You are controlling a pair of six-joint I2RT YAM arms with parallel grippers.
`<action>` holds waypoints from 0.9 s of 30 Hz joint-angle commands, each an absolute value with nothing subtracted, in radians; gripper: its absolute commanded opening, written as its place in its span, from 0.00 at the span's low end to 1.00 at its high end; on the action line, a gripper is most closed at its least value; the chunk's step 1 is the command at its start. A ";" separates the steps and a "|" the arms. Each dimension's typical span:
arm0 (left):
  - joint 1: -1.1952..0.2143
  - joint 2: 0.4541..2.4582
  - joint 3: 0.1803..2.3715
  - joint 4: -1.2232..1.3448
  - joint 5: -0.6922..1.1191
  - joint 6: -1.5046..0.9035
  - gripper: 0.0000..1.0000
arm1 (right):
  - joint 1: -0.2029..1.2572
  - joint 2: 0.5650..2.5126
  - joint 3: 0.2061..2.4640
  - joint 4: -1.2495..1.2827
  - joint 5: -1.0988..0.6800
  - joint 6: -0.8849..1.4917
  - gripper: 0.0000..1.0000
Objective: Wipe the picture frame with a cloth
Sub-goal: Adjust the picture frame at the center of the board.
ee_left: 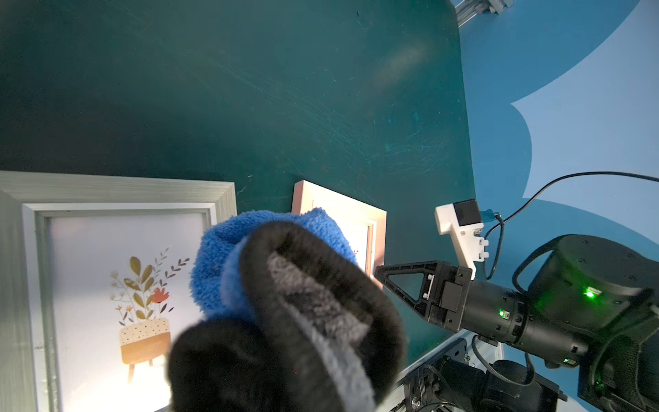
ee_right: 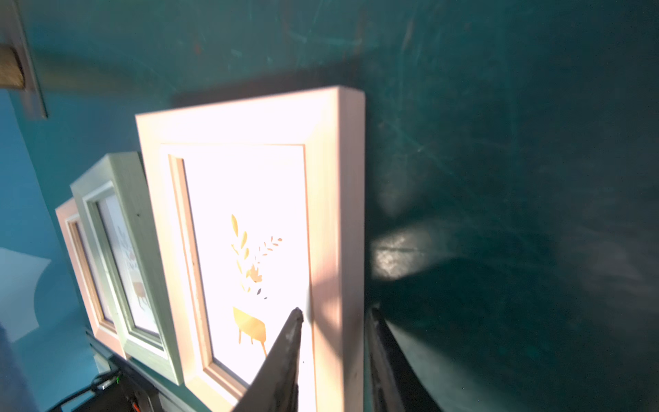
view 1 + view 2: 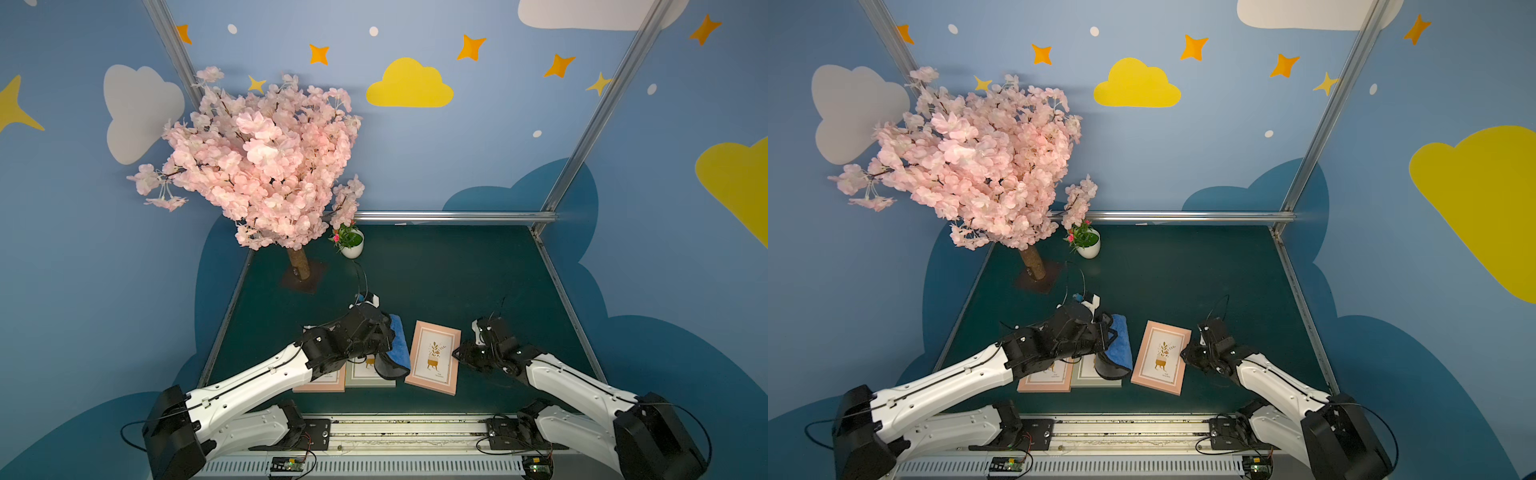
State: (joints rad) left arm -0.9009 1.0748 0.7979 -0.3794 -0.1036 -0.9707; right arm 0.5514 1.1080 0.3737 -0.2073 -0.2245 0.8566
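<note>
The cloth (image 3: 399, 344) is hanging free, and the green table (image 3: 391, 294) behind the frames is open. My left gripper should keep going outward past the frames and let go of the cloth there.
A pink picture frame (image 3: 434, 357) (image 3: 1160, 357) with a plant print lies slightly askew on the green table, right of centre near the front. My right gripper (image 3: 457, 353) (image 3: 1185, 355) (image 2: 334, 314) is closing on the frame's right rail, one finger over the glass side and the other outside the edge. The cloth (image 3: 399, 347) (image 3: 1121, 345) (image 1: 271, 249), blue with a dark reverse, hangs bunched from my left gripper (image 3: 386, 340) (image 3: 1105, 338), which is shut on it. It hangs just left of the pink frame, over a grey frame. The cloth hides the left fingertips.
A grey-green frame (image 3: 365, 374) (image 1: 117, 192) and another pink frame (image 3: 328, 380) lie side by side under my left arm. An artificial cherry tree (image 3: 266, 166) on a base plate and a small white flowerpot (image 3: 352, 245) stand at the back left. Metal rails (image 3: 457, 216) border the table.
</note>
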 commanded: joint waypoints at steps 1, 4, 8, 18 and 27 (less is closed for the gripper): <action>-0.886 1.046 0.800 -0.411 -0.133 -0.953 0.03 | 0.549 1.165 0.388 -0.155 -0.310 0.818 0.29; -0.875 1.036 0.798 -0.425 -0.138 -0.953 0.03 | 0.553 1.218 0.394 -0.121 -0.345 0.816 0.25; -0.861 1.029 0.793 -0.442 -0.142 -0.956 0.03 | 0.581 1.249 0.405 -0.082 -0.342 0.820 0.24; -0.810 1.028 0.789 -0.448 -0.130 -0.925 0.03 | 0.615 1.353 0.481 -0.048 -0.363 0.743 0.24; -0.760 1.059 0.813 -0.452 -0.119 -0.887 0.03 | 0.646 1.410 0.533 -0.059 -0.358 0.729 0.26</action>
